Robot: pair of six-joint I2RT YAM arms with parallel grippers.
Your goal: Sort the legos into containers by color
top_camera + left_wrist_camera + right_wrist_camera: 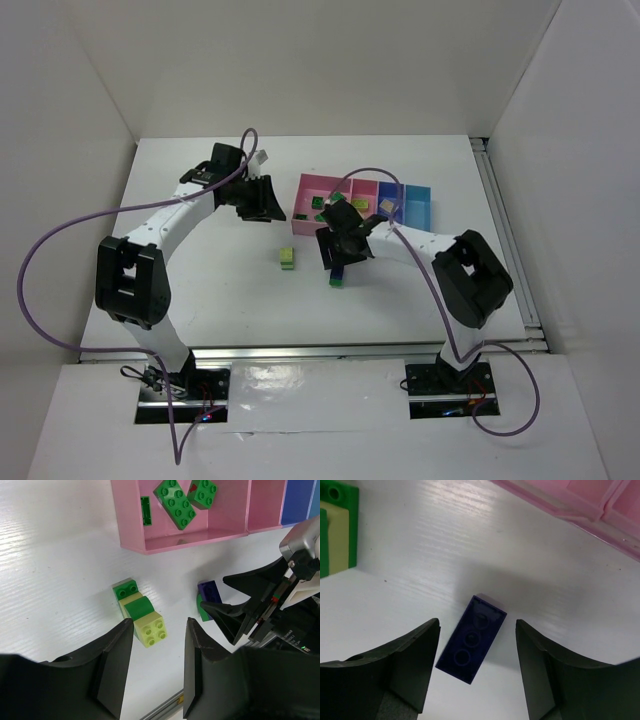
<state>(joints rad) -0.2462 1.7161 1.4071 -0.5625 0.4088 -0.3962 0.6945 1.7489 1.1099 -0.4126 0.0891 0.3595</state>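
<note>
The dark blue lego is attached to a green piece [202, 599], so next my right gripper needs to grip and lift the dark blue lego before my left gripper can pull the green piece off.
A dark blue lego [471, 639] lies hollow side up on the table between the fingers of my right gripper [477, 625], which is open and touches neither side of it. A green piece [202, 611] is attached to it. A joined green, cream and lime-yellow lego [140, 612] lies just ahead of my left gripper [159, 630], open with nothing in it. The containers stand behind: a pink bin [308, 190] holding green legos [175, 502], a second pink bin [362, 187], a dark blue bin [388, 192] and a light blue bin [418, 200].
The two grippers [265, 205] [342, 255] hang close together in front of the bins. A tan brick [386, 206] lies in the dark blue bin. A metal rail [330, 350] runs along the table's near edge.
</note>
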